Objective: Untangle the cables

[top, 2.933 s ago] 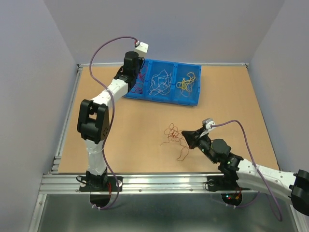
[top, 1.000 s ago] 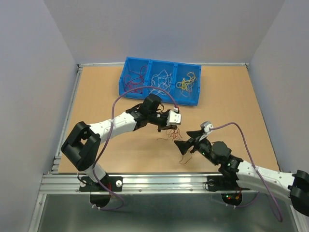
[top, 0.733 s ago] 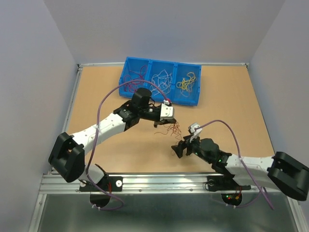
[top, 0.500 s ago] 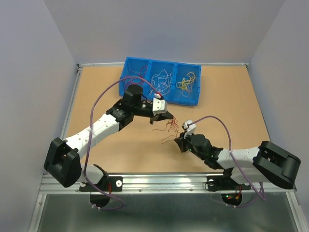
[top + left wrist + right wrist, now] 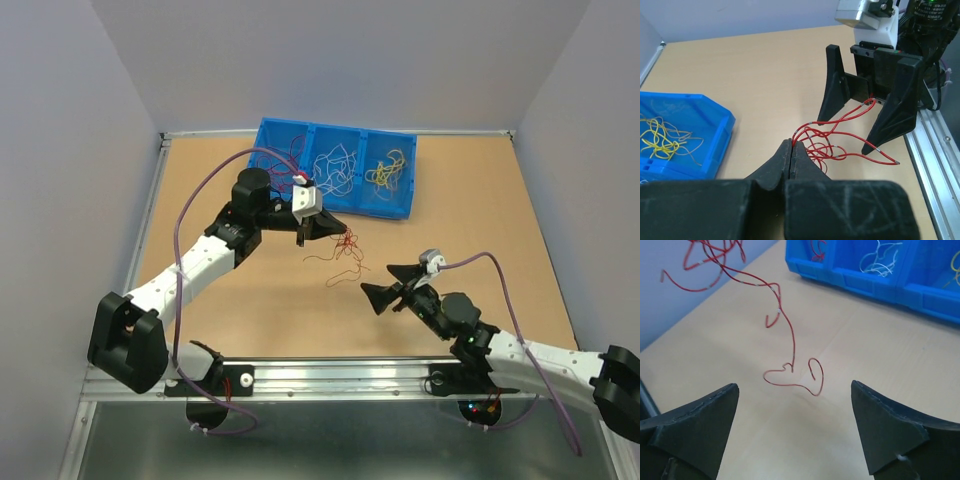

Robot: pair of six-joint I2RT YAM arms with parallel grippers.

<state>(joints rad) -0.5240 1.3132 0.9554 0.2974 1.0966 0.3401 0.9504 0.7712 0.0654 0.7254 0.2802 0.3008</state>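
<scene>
A red piece of cable is trailing from the clump in my left gripper [image 5: 348, 241], so my right gripper should grab the piece's end [image 5: 346, 276] and both arms should pull away from each other.
My left gripper [image 5: 337, 229] is shut on a clump of red cables [image 5: 346, 241] and holds it above the table. One red strand [image 5: 346, 272] trails down from the clump to the tabletop. In the left wrist view the jaws [image 5: 791, 145] pinch the red loops [image 5: 840, 146]. My right gripper [image 5: 377, 279] stands open just right of the trailing strand, not touching it. In the right wrist view its fingers [image 5: 700, 417] spread wide around the strand's curled end [image 5: 790, 376], which lies on the table.
A blue bin [image 5: 392, 209] with three compartments stands at the back. It holds red cables [image 5: 285, 160] on the left, white [image 5: 333, 165] in the middle and yellow [image 5: 388, 170] on the right. The aluminium rail [image 5: 330, 375] runs along the near edge.
The left gripper has carried the red clump up and back toward the bin. The right gripper has stayed about where it was and now stands open, clear of the cables.
</scene>
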